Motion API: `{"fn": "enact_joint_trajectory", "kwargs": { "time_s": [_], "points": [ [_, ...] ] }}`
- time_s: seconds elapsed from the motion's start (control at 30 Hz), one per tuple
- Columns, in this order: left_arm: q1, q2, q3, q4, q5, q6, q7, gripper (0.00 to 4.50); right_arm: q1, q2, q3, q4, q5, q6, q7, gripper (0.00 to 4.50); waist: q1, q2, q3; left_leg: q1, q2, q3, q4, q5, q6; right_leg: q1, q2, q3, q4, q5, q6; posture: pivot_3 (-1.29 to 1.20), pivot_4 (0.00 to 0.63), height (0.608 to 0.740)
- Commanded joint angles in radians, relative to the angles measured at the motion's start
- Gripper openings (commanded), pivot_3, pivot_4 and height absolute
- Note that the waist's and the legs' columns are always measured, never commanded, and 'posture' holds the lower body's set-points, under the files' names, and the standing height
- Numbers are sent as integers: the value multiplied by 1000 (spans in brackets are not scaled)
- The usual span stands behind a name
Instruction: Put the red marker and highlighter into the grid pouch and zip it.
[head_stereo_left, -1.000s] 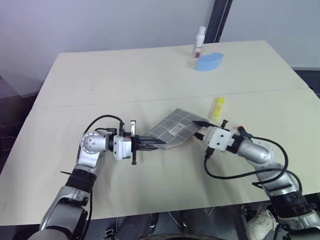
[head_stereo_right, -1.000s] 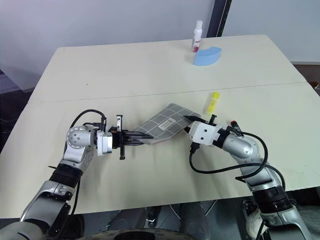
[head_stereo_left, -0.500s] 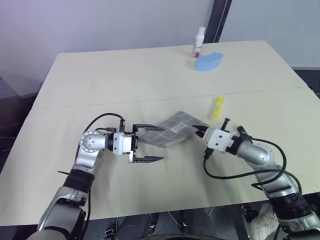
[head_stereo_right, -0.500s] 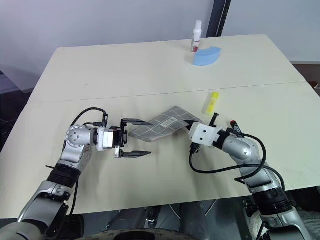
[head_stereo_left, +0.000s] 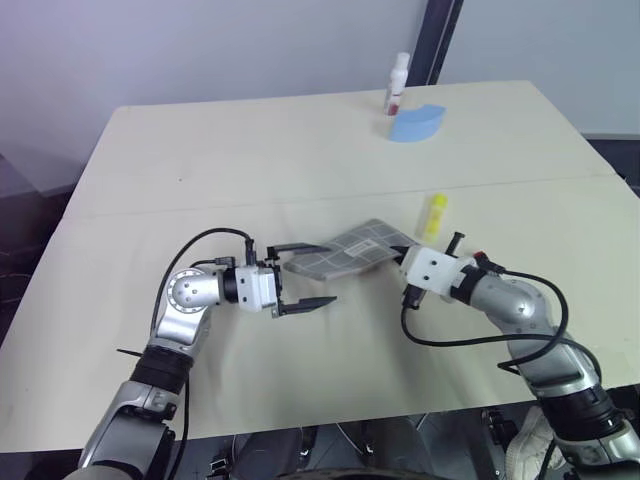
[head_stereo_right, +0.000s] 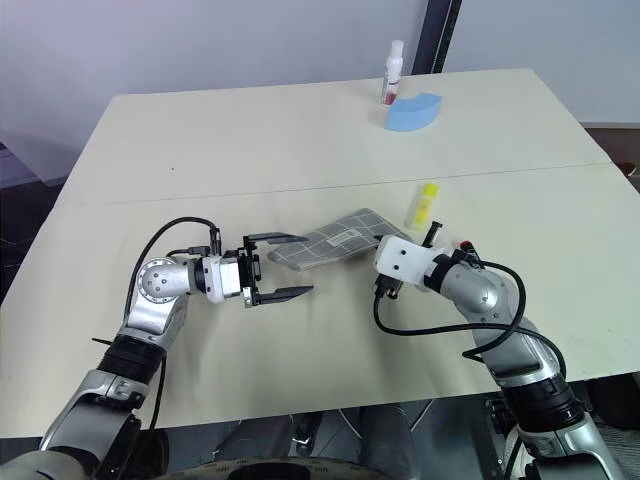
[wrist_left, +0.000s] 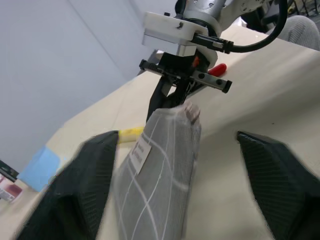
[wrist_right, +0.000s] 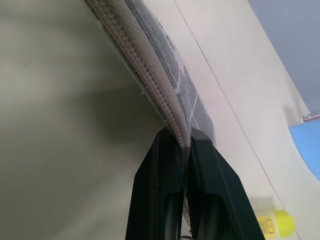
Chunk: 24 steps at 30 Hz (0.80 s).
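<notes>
My left gripper will hold the grid pouch by itself, and the pouch should stay spread then, because the grid pouch's loose end (head_stereo_left: 308, 265) sticks straight out from my right gripper.
The grid pouch (head_stereo_left: 350, 250), grey with white lines and a small label, hangs just above the table between my two grippers. My right gripper (head_stereo_left: 400, 258) is shut on its right end, and the right wrist view shows both fingers (wrist_right: 157, 165) pinching the zipper edge. My left gripper (head_stereo_left: 305, 273) stands open, and the pouch's left end (wrist_left: 160, 175) lies between its fingers, nearer the far one. The yellow highlighter (head_stereo_left: 434, 215) lies on the table just beyond my right gripper. A red tip (head_stereo_left: 478, 256), seemingly the red marker, pokes out behind my right wrist, the rest hidden.
A white bottle with a red label (head_stereo_left: 398, 85) and a blue fan-shaped piece (head_stereo_left: 418, 123) sit at the table's far side. A seam runs across the tabletop (head_stereo_left: 200, 205). The near table edge lies just below both arms.
My left gripper let go of the pouch's left end and opened wide, then narrowed somewhat. The pouch turned flatter and shifted slightly. My right gripper kept its grip.
</notes>
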Motion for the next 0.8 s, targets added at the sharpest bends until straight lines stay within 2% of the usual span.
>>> {"fn": "enact_joint_trajectory", "kwargs": {
  "time_s": [0.03, 0.13, 0.37, 0.5, 0.67, 0.7, 0.8],
  "points": [
    [13, 7, -7, -41, -11, 12, 7, 1754, -12, -2, -2, -51, 2, -5, 6, 0, 0, 0, 0, 0, 0, 0, 0, 0, 0, 0, 0, 0, 0, 0, 0, 0, 150, 739],
    [13, 7, -13, -32, -2, 15, 15, 98, -4, 5, -3, -60, 8, 9, 4, 0, 0, 0, 0, 0, 0, 0, 0, 0, 0, 0, 0, 0, 0, 0, 0, 0, 150, 739],
    [-1, 19, -5, -9, -6, 30, 12, 37, 18, 6, -19, -86, 47, 27, 21, 0, 1, 0, 0, 0, 0, 0, 0, 0, 0, 0, 0, 0, 0, 0, 0, 0, 150, 739],
    [-16, 21, 4, 8, -9, 12, 13, 0, 39, 27, -83, -142, 177, 84, 54, 1580, 0, 0, 0, 0, 0, 0, 0, 0, 0, 0, 0, 0, 0, 0, 0, 0, 150, 739],
    [-20, 31, 12, 12, -30, -4, -4, 0, 130, 37, -247, -243, 386, 206, 81, 4271, 2, 0, 0, 0, 0, -1, -1, 0, 1, 0, 0, 0, 0, 0, 0, 0, 150, 739],
    [-18, 34, 11, 6, -43, -6, -16, 0, 140, 41, -279, -238, 411, 226, 72, 4443, 2, 0, 0, 0, 0, 0, -1, -1, 1, 0, 0, 0, -1, 0, 0, 0, 150, 739],
    [-19, 37, 9, 3, -58, -14, -31, 0, 151, 39, -317, -197, 419, 252, 38, 4443, -1, 0, 0, 0, 0, 0, -1, -1, 1, 0, 0, 0, -2, 0, 0, 0, 150, 739]
  ]
}}
